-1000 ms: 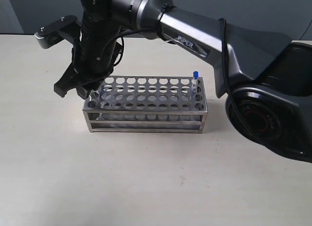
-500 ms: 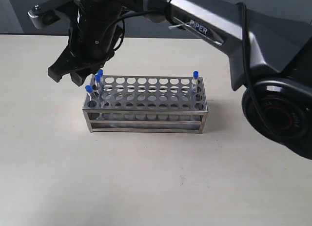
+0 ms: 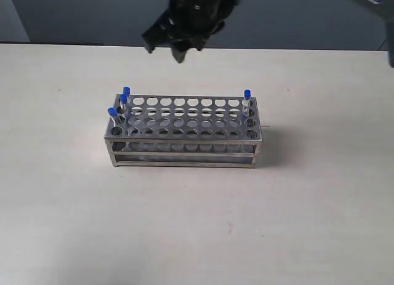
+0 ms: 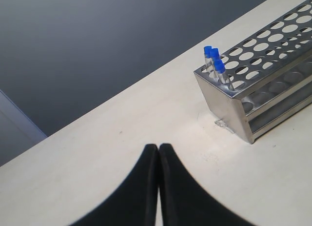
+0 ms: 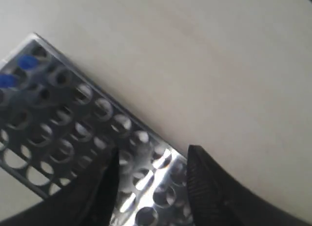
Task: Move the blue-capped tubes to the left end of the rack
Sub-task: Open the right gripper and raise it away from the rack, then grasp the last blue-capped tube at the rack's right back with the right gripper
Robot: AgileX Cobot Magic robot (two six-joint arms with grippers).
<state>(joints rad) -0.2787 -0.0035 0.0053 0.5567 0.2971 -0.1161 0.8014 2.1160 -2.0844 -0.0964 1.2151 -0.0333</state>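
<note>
The single blue-capped tube (image 3: 246, 106) is standing upright among empty holes. My open right gripper should keep going toward the tube's cap (image 3: 247, 93) until both fingers are on either side of it.
The grey metal rack (image 3: 184, 154) stands mid-table. Three blue-capped tubes (image 3: 123, 99) sit upright in holes at its left end. A single blue-capped tube (image 3: 247, 95) stands at the back right corner. My right gripper (image 3: 164, 50) hovers open and empty above and behind the rack's middle. In the right wrist view the open right gripper (image 5: 155, 155) hangs over the blurred rack (image 5: 73, 133), with blue caps (image 5: 27, 62) at the far end. My left gripper (image 4: 158, 147) is shut and empty over the table, apart from the rack (image 4: 229, 109) and its left-end tubes (image 4: 214, 60).
The beige table (image 3: 184, 223) spreads wide around the rack. A dark wall runs behind the table's far edge (image 3: 74, 44). Most of the rack's holes hold nothing.
My right gripper lifted off the rack's left end with its jaws widening, then swung up and to the right. The three tubes at the left end are now uncovered.
</note>
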